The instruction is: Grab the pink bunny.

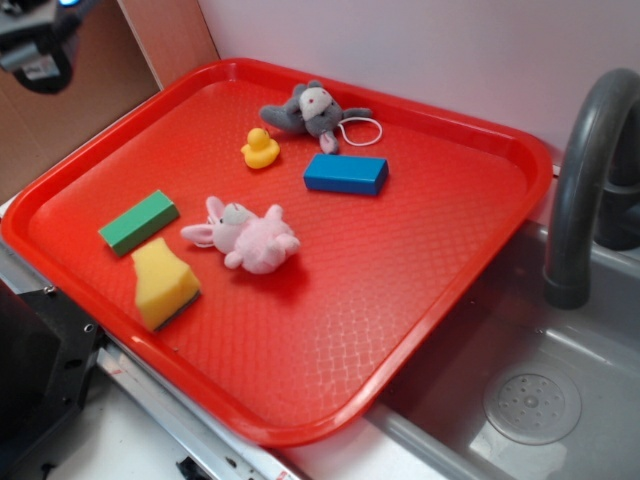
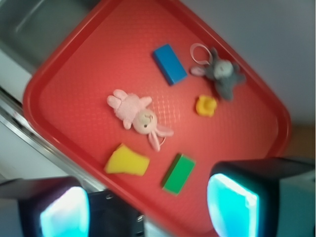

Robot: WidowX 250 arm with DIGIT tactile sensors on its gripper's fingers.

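A thin cord sticks out between the pink bunny's ears, so the cord will come up too and hang down when I pick up the pink bunny.
The pink bunny lies on its back near the middle-left of the red tray, ears pointing left. In the wrist view the bunny lies mid-tray, well above my gripper. The gripper is open and empty, high above the tray's near-left edge; its two cyan-lit fingertips stand wide apart. In the exterior view only a dark part of the arm shows at the top left.
On the tray: a green block, a yellow sponge, a yellow duck, a blue block, a grey plush with white cord. A sink with grey faucet lies right.
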